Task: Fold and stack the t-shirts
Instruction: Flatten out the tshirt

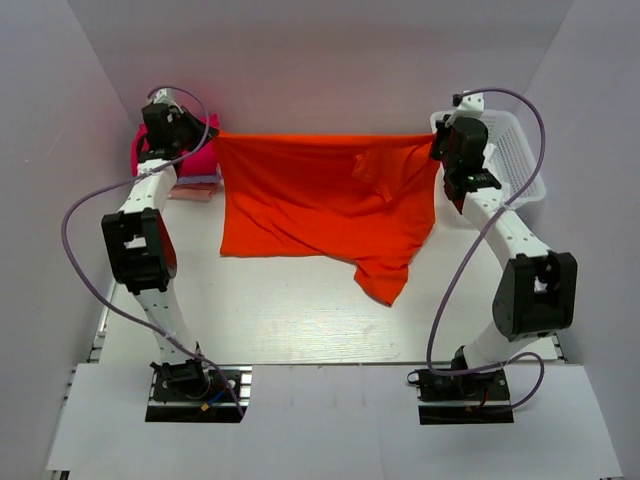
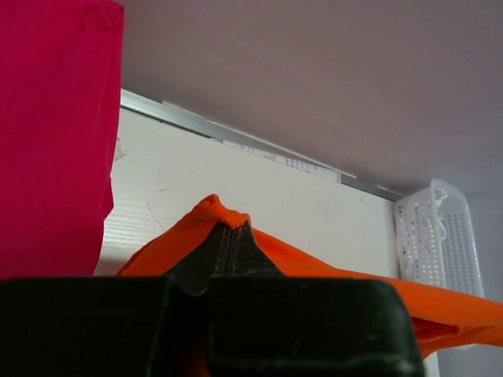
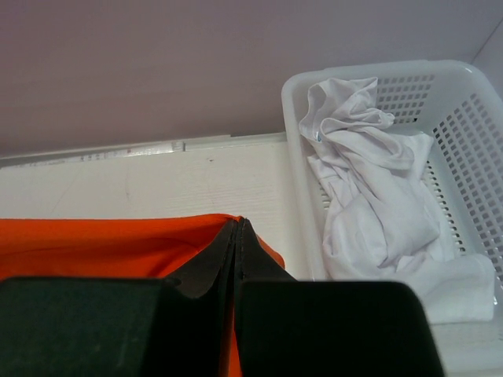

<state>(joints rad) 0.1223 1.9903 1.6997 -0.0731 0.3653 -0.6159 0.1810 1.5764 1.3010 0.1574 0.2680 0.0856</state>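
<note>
The orange-red t-shirt's top edge [image 1: 325, 139] is straight from gripper to gripper, so my right gripper should next let go of its corner while still above the table [image 3: 244, 179], so that the shirt drops flat.
The orange-red t-shirt [image 1: 320, 205] hangs stretched across the back of the table, its top edge taut between both grippers and its lower part draped onto the table. My left gripper [image 1: 212, 137] is shut on the shirt's top left corner [image 2: 214, 210], with cloth bunched over the black fingertips [image 2: 242, 236]. At the top right corner [image 3: 208, 228] my right gripper [image 1: 437, 142] is shut on the shirt too. A magenta-pink folded t-shirt [image 1: 196, 160] tops a stack at the back left, filling the left of the left wrist view [image 2: 55, 133], with paler folded cloth [image 1: 192, 190] under it.
A white perforated basket [image 1: 525, 160] stands at the back right, holding crumpled white cloth [image 3: 369, 196]. The basket also shows at the right of the left wrist view [image 2: 436, 236]. Pale walls close in the table at the back and both sides.
</note>
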